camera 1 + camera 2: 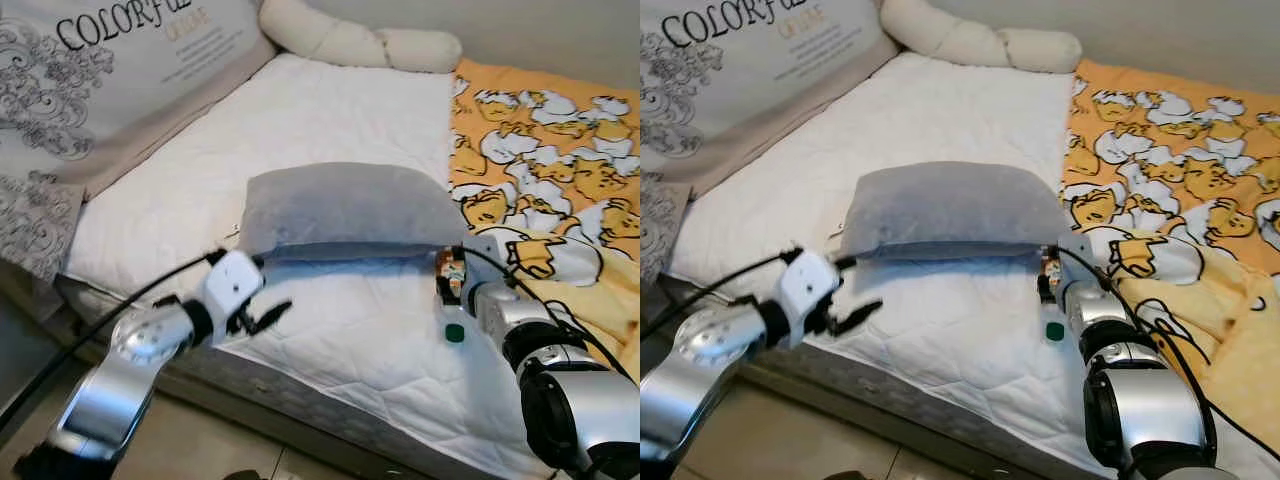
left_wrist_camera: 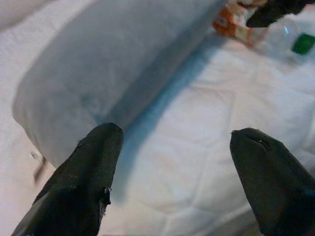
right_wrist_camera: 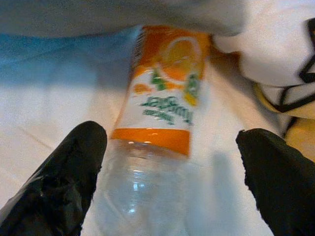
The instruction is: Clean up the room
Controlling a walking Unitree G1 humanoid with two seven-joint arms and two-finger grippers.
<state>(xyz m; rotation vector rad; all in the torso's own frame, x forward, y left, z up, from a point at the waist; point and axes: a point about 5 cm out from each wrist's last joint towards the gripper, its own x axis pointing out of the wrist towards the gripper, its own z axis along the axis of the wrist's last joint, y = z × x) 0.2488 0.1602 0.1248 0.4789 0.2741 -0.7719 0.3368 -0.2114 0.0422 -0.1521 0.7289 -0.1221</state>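
I expect the bottle (image 1: pixel 452 290) to be empty when I lift it, because the white mattress can be seen through the clear body (image 3: pixel 143 189) under the orange label.
A grey pillow (image 1: pixel 350 210) lies across the white mattress (image 1: pixel 330 110). A clear plastic bottle (image 3: pixel 160 123) with an orange label and a green cap (image 1: pixel 455 333) lies on the mattress at the pillow's right end, its base tucked under the pillow. My right gripper (image 3: pixel 172 147) is open, one finger on each side of the bottle's body. My left gripper (image 1: pixel 268 316) is open and holds nothing. It hovers over the mattress's front edge, below the pillow's left end, and the left wrist view looks at the pillow (image 2: pixel 113 64).
A yellow duck-print blanket (image 1: pixel 560 160) covers the bed's right side, right beside the bottle. A cream bolster (image 1: pixel 360 40) lies at the far end. A large printed cushion (image 1: pixel 110 80) leans on the left. Bare floor (image 1: pixel 200 450) lies below the mattress edge.
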